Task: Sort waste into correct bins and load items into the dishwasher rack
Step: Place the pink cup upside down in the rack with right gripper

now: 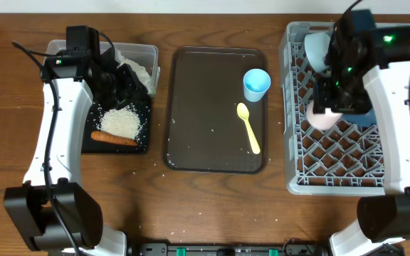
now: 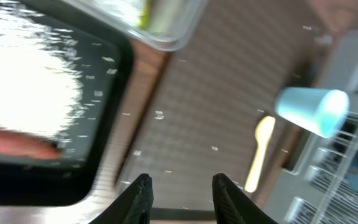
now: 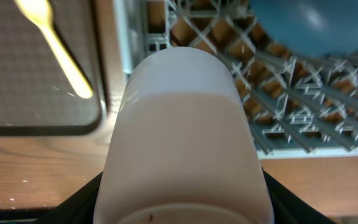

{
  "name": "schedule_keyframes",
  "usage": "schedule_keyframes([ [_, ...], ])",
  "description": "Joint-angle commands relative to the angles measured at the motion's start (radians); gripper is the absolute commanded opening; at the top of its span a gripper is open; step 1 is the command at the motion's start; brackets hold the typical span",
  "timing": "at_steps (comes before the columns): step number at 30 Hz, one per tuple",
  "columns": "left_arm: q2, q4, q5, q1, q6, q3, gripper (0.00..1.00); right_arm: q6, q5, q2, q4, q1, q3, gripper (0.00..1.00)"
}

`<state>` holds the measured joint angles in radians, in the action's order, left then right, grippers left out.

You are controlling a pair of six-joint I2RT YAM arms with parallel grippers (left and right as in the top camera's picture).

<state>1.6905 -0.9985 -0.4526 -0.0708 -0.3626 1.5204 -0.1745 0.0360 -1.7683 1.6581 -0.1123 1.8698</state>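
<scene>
My left gripper should pick up the light blue cup [image 1: 256,84] and pass it to my right gripper, because the grey dishwasher rack [image 1: 337,162] is on my right gripper's side.
My right gripper [image 1: 329,108] is shut on the small pink cup [image 1: 324,118], holding it over the left part of the grey dishwasher rack [image 1: 301,178]. The pink cup [image 3: 184,118] fills the right wrist view, with a black finger on each side. A white bowl [image 1: 317,50] and a dark blue plate [image 1: 365,117] are in the rack. My left gripper [image 1: 128,82] hangs open and empty above the black tray [image 1: 145,107], which holds rice [image 1: 123,121] and a carrot stick [image 1: 114,139]. White napkins [image 1: 138,70] lie in the clear tub [image 1: 148,51].
The dark brown serving tray [image 1: 198,107] lies between the bins and the rack. On it are a light blue cup [image 1: 256,83] and a yellow spoon [image 1: 248,128]. Stray rice grains dot the tray and the table.
</scene>
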Motion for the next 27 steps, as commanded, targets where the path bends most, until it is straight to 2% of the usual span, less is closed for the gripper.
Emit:
schedule_keyframes([
  [1,-0.019,-0.016,0.161,0.000,0.013,-0.013,0.35,-0.037,0.011,-0.005,-0.009,0.002,-0.087,0.52],
  [5,-0.018,-0.024,0.236,0.000,0.013,-0.015,0.35,-0.043,0.012,-0.005,-0.025,0.002,-0.158,0.52],
  [10,-0.018,-0.025,0.261,0.000,0.013,-0.015,0.35,-0.050,0.014,-0.005,-0.069,0.003,-0.229,0.52],
  [18,-0.018,-0.026,0.264,0.000,0.014,-0.021,0.36,-0.089,0.081,-0.005,-0.206,0.003,-0.351,0.51],
  [27,-0.018,-0.026,0.263,0.000,0.013,-0.023,0.36,-0.071,0.010,-0.005,-0.372,-0.001,-0.459,0.52],
])
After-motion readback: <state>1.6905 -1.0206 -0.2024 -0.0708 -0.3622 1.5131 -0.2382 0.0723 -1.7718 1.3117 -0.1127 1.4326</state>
